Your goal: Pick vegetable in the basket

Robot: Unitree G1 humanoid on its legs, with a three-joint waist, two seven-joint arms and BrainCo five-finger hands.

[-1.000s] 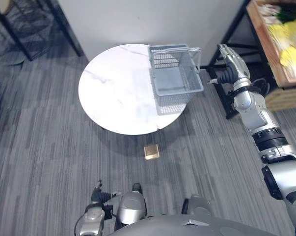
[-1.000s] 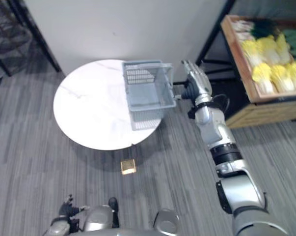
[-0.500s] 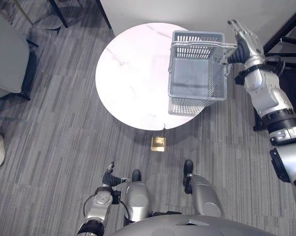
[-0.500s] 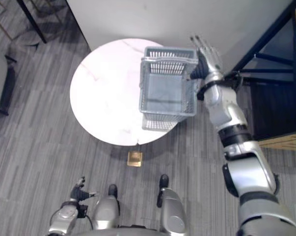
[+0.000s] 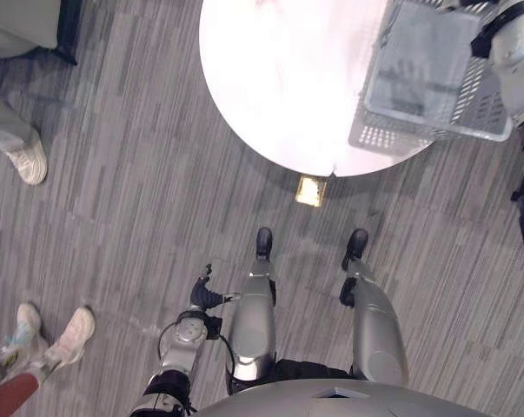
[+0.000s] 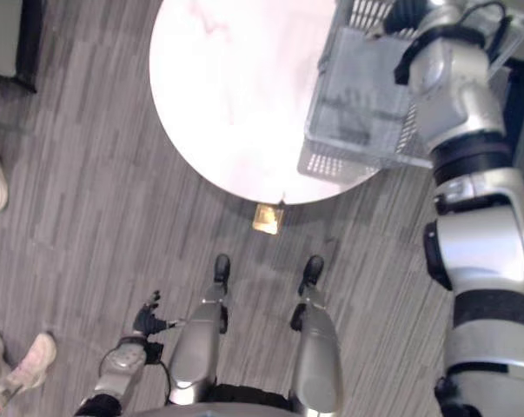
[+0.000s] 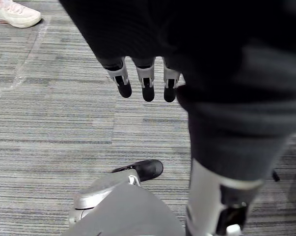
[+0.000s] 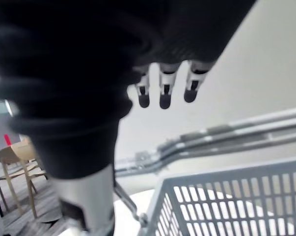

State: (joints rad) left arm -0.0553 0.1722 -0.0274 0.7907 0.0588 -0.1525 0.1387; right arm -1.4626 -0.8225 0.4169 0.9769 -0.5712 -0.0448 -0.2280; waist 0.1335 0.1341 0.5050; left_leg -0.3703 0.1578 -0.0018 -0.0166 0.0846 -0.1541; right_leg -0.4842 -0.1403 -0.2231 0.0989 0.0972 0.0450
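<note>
The grey basket's handle joins the basket's rim point(image 5: 428, 69) at a small pivot point(image 8: 143, 219), so I expect the basket to hang below with its open side up when the robot lifts the handle.
A grey plastic basket point(image 5: 401, 137) stands on the right part of the round white table point(image 5: 279, 69), partly over the table's edge. I see nothing inside it but its grey floor. My right arm reaches along the basket's right side. My right hand point(image 8: 161, 91) hovers open above the basket's rim and its folded metal handles point(image 8: 221, 135), touching neither. My left hand point(image 5: 205, 295) hangs low beside me over the floor, its fingers point(image 7: 147, 86) straight and holding nothing.
A small brass square point(image 5: 311, 189) lies on the striped grey carpet under the table's near edge. A person's shoes point(image 5: 27, 161) and another pair point(image 5: 49, 339) stand at the left. Wooden chairs point(image 8: 15, 167) appear beyond the table in the right wrist view.
The camera has swung down and round, so the table and basket now sit at the picture's top and the shelf of vegetables has left the view. My right hand stays by the basket's rim.
</note>
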